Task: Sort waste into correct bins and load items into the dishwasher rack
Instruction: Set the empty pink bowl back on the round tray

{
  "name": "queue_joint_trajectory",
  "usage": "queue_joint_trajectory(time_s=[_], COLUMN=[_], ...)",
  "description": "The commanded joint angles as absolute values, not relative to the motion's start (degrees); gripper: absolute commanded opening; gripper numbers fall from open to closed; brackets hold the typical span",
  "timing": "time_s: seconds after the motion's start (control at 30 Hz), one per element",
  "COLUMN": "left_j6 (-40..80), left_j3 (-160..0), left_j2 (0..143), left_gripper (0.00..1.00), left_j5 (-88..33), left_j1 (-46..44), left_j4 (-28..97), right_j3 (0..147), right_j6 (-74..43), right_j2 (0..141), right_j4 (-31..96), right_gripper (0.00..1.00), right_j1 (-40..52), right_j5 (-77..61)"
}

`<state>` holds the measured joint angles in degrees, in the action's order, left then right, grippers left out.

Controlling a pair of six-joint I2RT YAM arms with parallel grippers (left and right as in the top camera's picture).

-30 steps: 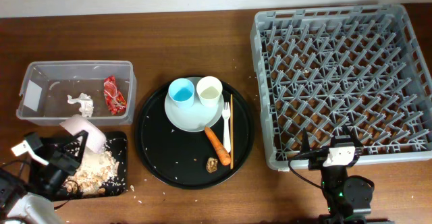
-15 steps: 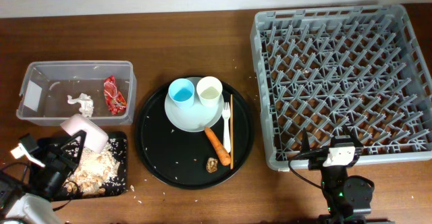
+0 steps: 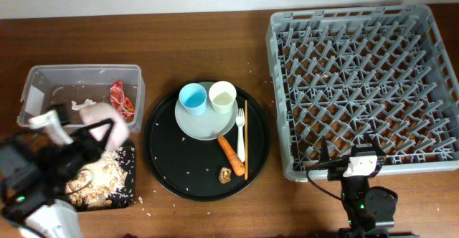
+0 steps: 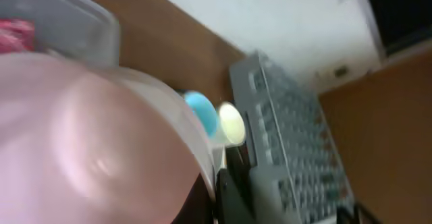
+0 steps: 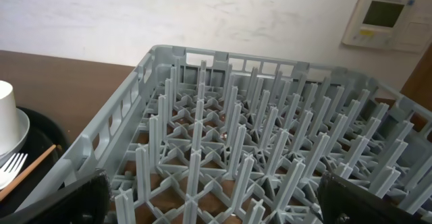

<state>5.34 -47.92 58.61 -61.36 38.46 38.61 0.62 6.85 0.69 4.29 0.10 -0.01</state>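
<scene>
The round tray (image 3: 188, 175) has open space (image 3: 181, 159) next to the carrot. My left gripper should keep moving the pinkish-white bowl there until the bowl sits flat.
My left gripper (image 3: 92, 132) is shut on the pale pinkish-white bowl (image 3: 104, 118), held tilted above the shallow black tray (image 3: 129, 184), which holds brownish-beige food scraps (image 3: 93, 178). In the left wrist view the bowl (image 4: 88, 150) fills the lower left. The clear tub (image 3: 43, 77) holds the red wrapper (image 3: 120, 100) and white tissue (image 3: 80, 104). On the round black tray (image 3: 168, 170) stand the grey-green plate (image 3: 197, 125), blue cup (image 3: 192, 98), cream cup (image 3: 222, 96), white fork (image 3: 240, 134), chopsticks (image 3: 246, 141), carrot (image 3: 229, 150) and a brown lump (image 3: 225, 174). My right gripper (image 3: 351, 152) is open at the grey rack's (image 3: 358, 80) front edge.
Crumbs lie scattered on the round tray and on the wooden table by the black tray. The rack (image 5: 256, 136) fills the right wrist view, with the cream cup's edge (image 5: 5, 113) at the left. A wall thermostat (image 5: 381, 18) hangs behind.
My left arm has lifted and moved up and right with the bowl, from the black tray's far edge towards the clear tub. The right arm has not moved.
</scene>
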Motion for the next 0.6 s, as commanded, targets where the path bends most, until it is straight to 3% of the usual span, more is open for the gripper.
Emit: queue_joint_trajectory(time_s=[0.0, 0.2, 0.33, 0.57], left_j6=[9.9, 14.2, 15.2, 17.6], left_j3=[-49.0, -49.0, -49.0, -49.0], left_j2=[53.9, 55.9, 64.8, 82.3], left_gripper=[0.00, 0.00, 0.00, 0.01], left_j5=[-43.0, -16.5, -9.0, -1.7], left_j1=[24.4, -8.6, -20.8, -26.1], left_j4=[40.0, 42.8, 42.7, 39.1], right_j3=[0.3, 0.3, 0.3, 0.3], right_j6=[7.0, 7.0, 7.1, 7.0], right_j2=[0.4, 0.4, 0.4, 0.4], right_j4=[4.6, 4.6, 4.6, 4.6], right_gripper=[0.99, 0.99, 0.99, 0.99], right_j1=[0.4, 0.4, 0.4, 0.4], right_j5=[0.3, 0.3, 0.3, 0.3])
